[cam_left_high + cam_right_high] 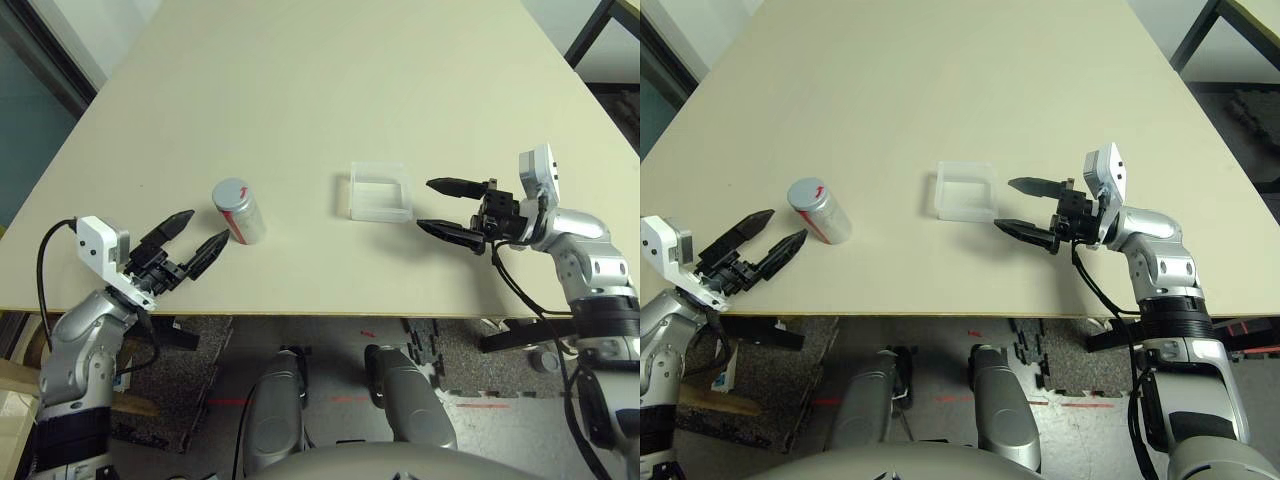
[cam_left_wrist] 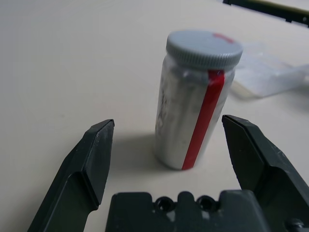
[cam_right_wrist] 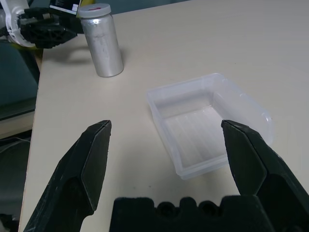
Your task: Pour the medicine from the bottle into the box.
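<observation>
The grey cap [image 1: 231,192] will unscrew and come off the bottle in one piece when the robot turns it, because fine ridges run [image 2: 205,59] around the cap's rim.
The bottle [image 1: 239,211] stands upright on the table, left of centre, grey-white with a red stripe and a grey cap on top [image 2: 203,47]. My left gripper [image 1: 196,236] is open just left of it, fingers pointing at it without touching. The clear plastic box [image 1: 380,192] sits right of centre, with nothing visible inside [image 3: 203,128]. My right gripper [image 1: 445,207] is open just right of the box, apart from it. The medicine is hidden; the bottle is capped.
The beige table [image 1: 320,90] stretches far back with bare surface. Its front edge runs just below both grippers. Black cables hang from both forearms.
</observation>
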